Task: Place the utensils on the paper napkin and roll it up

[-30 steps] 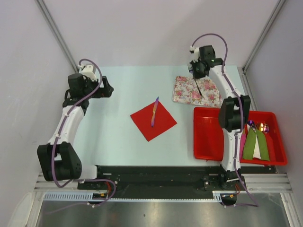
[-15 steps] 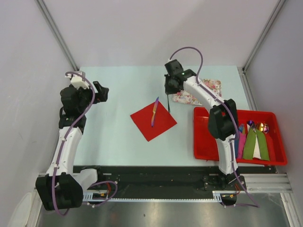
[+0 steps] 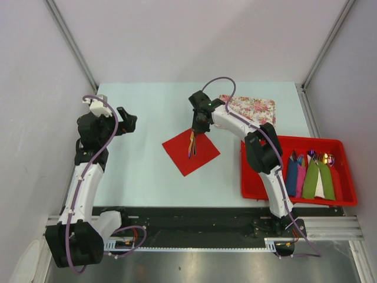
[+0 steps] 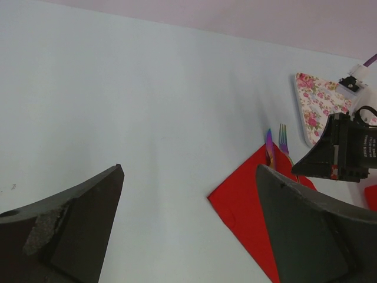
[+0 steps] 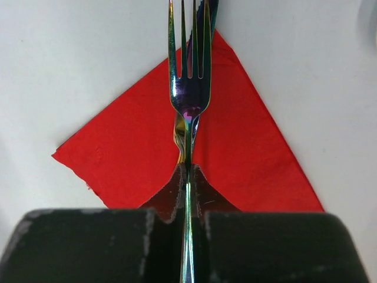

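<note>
I should lower the fork beside the purple-blue utensil next with my right gripper and let go on the red napkin [image 3: 199,150], since the fork's teeth [image 5: 189,71] point along that utensil.
The red paper napkin [image 3: 199,154] lies as a diamond on the pale table, also seen in the wrist views [image 5: 123,153] [image 4: 244,203]. One purple-blue utensil [image 3: 189,146] lies along it. My right gripper [image 3: 198,125] [image 5: 187,171] is shut on an iridescent fork [image 5: 188,76] by its handle, tines pointing away over the napkin's far corner, close beside the lying piece [image 5: 211,8]. My left gripper [image 3: 127,120] [image 4: 189,177] stands wide open and empty over bare table to the left of the napkin; its dark fingers [image 4: 76,224] frame the view.
A floral mat [image 3: 252,109] lies behind the napkin to the right. A red tray [image 3: 259,171] at the right holds blue [image 3: 292,172], pink [image 3: 301,175] and green [image 3: 311,180] napkin rolls with cutlery. The enclosure walls stand close around the table.
My right arm has swung left from the floral mat with the fork, ending over the napkin. The left arm has shifted a little and stays open.
</note>
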Available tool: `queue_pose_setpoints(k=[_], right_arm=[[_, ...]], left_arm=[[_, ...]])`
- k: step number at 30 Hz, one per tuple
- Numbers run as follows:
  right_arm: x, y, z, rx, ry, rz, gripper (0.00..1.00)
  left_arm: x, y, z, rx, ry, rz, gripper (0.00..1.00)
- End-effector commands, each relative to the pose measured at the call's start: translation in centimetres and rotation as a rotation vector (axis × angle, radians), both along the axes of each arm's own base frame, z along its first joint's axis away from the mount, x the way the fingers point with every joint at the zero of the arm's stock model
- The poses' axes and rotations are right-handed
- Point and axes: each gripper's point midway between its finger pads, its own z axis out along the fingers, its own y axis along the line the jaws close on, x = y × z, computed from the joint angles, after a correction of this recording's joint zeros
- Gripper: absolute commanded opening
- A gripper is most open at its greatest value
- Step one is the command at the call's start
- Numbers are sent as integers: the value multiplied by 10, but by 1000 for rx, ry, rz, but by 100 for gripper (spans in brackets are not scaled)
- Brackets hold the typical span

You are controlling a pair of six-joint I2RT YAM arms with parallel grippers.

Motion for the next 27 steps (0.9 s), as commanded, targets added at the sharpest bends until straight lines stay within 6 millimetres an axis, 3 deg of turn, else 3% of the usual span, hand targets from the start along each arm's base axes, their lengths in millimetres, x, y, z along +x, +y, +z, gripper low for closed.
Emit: queue_pose_setpoints(k=[1,15,27], right_arm=[[3,10,-3,46,5,-70,0],[4,-2,-29,22,45,-133,0],[11,-6,-39,22,57,-147,1]], left_arm=[[-3,-4,10,-22,-35,-20,100],[0,-5,3,-18,-22,-35,100],[3,-5,-2,-21,-9,-33,100]])
